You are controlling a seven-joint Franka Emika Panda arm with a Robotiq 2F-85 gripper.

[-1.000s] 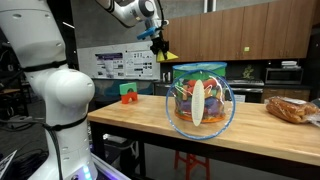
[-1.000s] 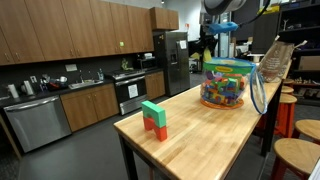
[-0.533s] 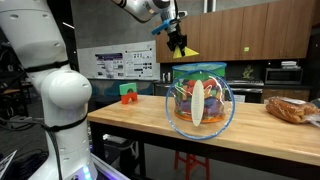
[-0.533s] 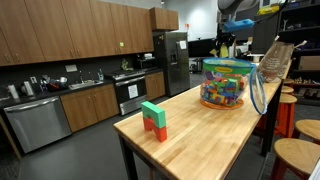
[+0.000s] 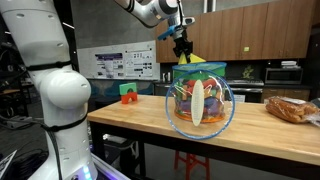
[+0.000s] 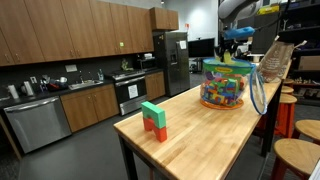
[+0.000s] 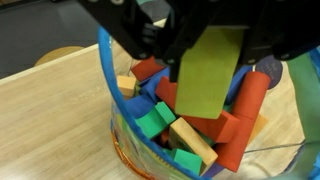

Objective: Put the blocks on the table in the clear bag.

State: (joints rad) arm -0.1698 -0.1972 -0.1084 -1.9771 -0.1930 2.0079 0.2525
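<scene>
The yellow-green block (image 5: 194,59) is over the clear bag's opening, inside the teal rim, so the robot's gripper should keep lowering it toward the coloured blocks (image 7: 188,130) and let go of it there.
My gripper (image 5: 184,52) is shut on a yellow-green block (image 7: 208,70) and holds it just above the teal rim of the clear bag (image 5: 200,100). The bag stands on the wooden table (image 5: 130,118) and holds several coloured blocks. In the wrist view the block hangs over the bag's open mouth (image 7: 108,70), with red, blue, green and tan blocks below. A green block on a red one (image 6: 153,117) stands near the table's other end, and it also shows as a small stack (image 5: 127,93). In an exterior view the gripper (image 6: 237,47) sits over the bag (image 6: 226,85).
A smaller bag of orange-brown contents (image 5: 292,109) lies at the table's end beyond the clear bag. Wooden stools (image 6: 296,140) stand beside the table. Kitchen cabinets, a fridge (image 6: 171,62) and a stove fill the background. My white arm base (image 5: 55,100) stands by the table.
My gripper has carried the yellow-green block sideways along the table and come to hang directly over the clear bag's mouth, slightly lower than before.
</scene>
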